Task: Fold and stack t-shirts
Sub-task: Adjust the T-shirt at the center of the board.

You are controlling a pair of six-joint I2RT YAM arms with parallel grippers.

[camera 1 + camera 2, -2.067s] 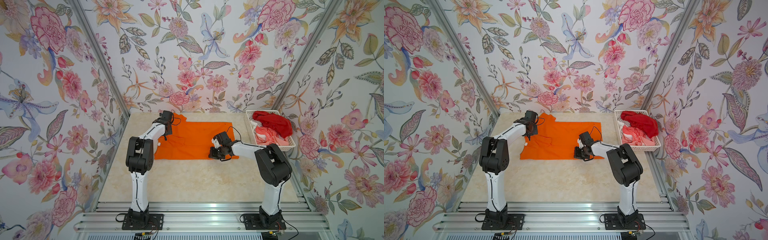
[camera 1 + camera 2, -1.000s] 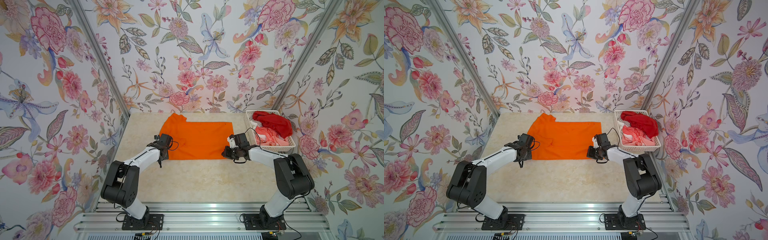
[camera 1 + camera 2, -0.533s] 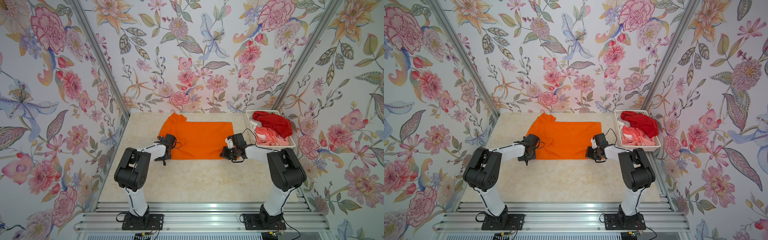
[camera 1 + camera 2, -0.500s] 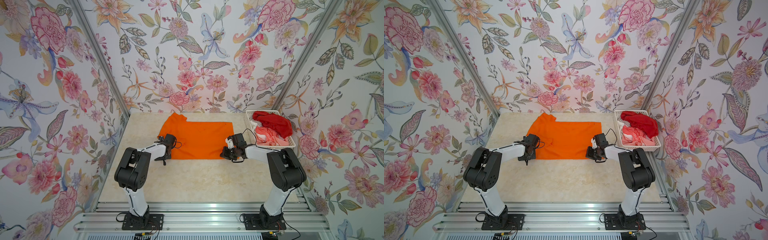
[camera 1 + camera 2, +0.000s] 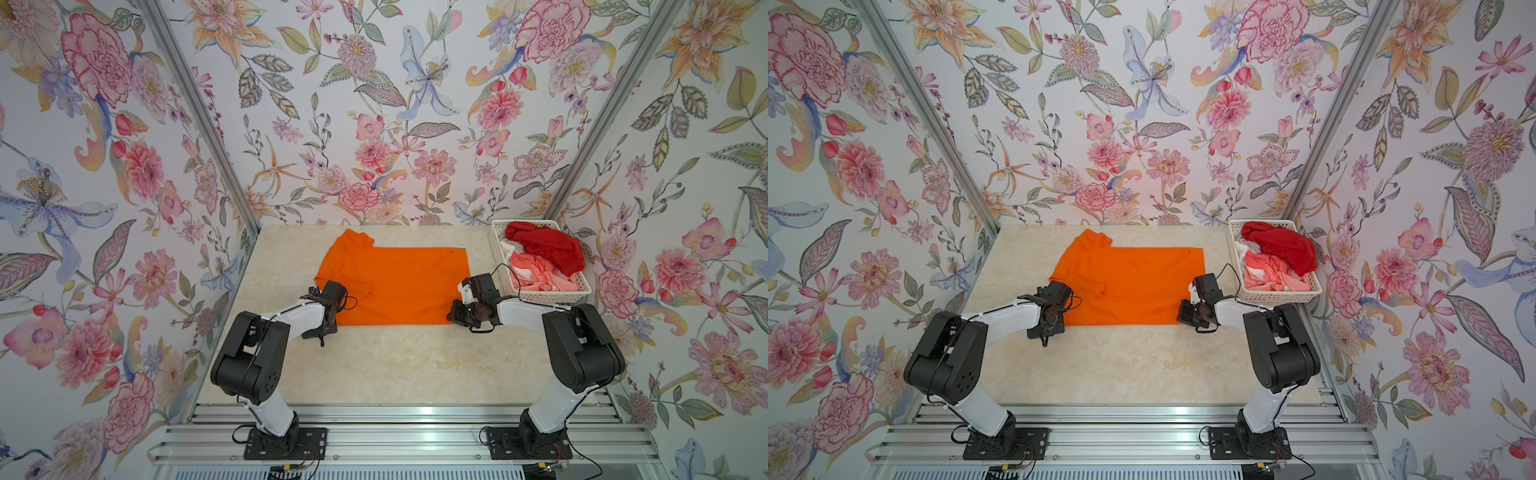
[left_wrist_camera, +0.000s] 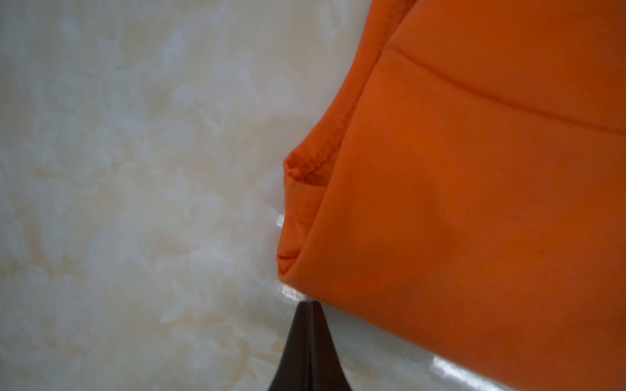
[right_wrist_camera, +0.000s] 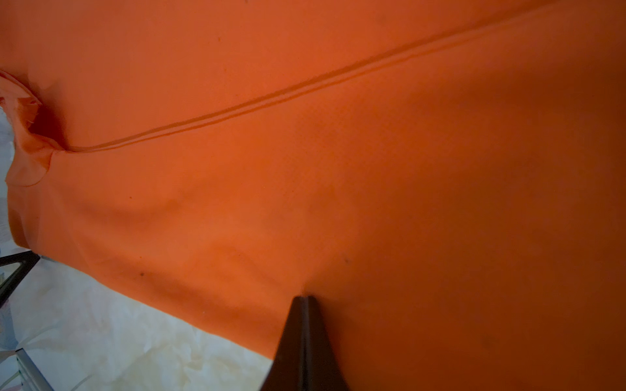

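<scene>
I should put my left gripper's fingers farther in on the t-shirt's cloth (image 6: 404,98) and drag the t-shirt closer, because the fingers are off the orange t-shirt's near edge (image 6: 305,290).
The orange t-shirt (image 5: 399,286) (image 5: 1133,282) lies flat on the marble table, one sleeve pointing to the far left. My left gripper (image 5: 332,326) (image 5: 1054,328) is shut, and its tip (image 6: 309,303) rests on the table against the shirt's (image 6: 474,203) near-left folded edge. My right gripper (image 5: 451,316) (image 5: 1181,313) is shut too. Its tip (image 7: 304,298) sits on top of the cloth (image 7: 305,169) near the near-right corner, and no fabric shows between its jaws. A red t-shirt (image 5: 548,245) (image 5: 1283,245) and a coral-pink-and-white one (image 5: 536,274) (image 5: 1271,274) lie crumpled in the basket.
The white slotted basket (image 5: 548,296) (image 5: 1279,297) stands at the table's far right, just beyond my right arm. Flowered walls close in the table on three sides. Bare marble (image 5: 395,365) stretches from the shirt's near edge to the front rail.
Half a second ago my left gripper was already by the near-left corner; it has since come slightly to the front. Over the same time its elbow swung out and the right gripper moved right.
</scene>
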